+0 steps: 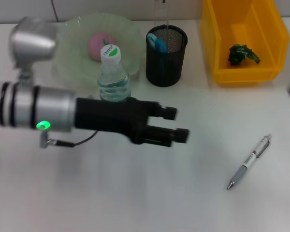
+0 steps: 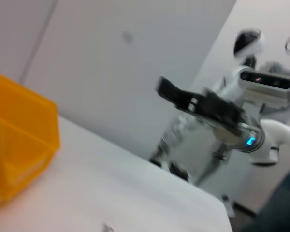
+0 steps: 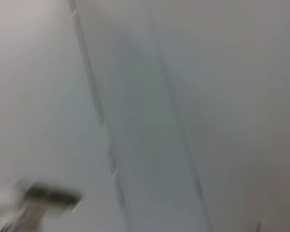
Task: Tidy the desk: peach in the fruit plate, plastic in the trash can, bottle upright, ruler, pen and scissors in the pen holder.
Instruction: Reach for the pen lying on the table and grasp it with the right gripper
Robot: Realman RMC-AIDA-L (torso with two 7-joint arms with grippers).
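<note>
The pen [image 1: 249,162] lies over on the side of the robot's right gripper, so the left gripper should move away and the right gripper should grip the pen [image 1: 259,150] near its clip.
My left gripper [image 1: 180,124] hovers open and empty over the middle of the table, just in front of the upright bottle [image 1: 113,77]. The pink peach [image 1: 99,46] lies in the green fruit plate [image 1: 72,53] behind the bottle. The black mesh pen holder [image 1: 166,60] holds the blue-handled scissors [image 1: 157,43] and a thin clear ruler [image 1: 160,14]. The pen [image 1: 249,162] lies on the table at the front right. Green plastic [image 1: 242,54] sits in the yellow trash can [image 1: 222,53]. My right gripper [image 2: 166,89] is held up beyond the table's right side.
The table [image 1: 135,193] is white, with the plate, holder and bin lined up along its back edge. The left wrist view shows the yellow bin [image 2: 19,145] and the table's right edge [image 2: 203,193].
</note>
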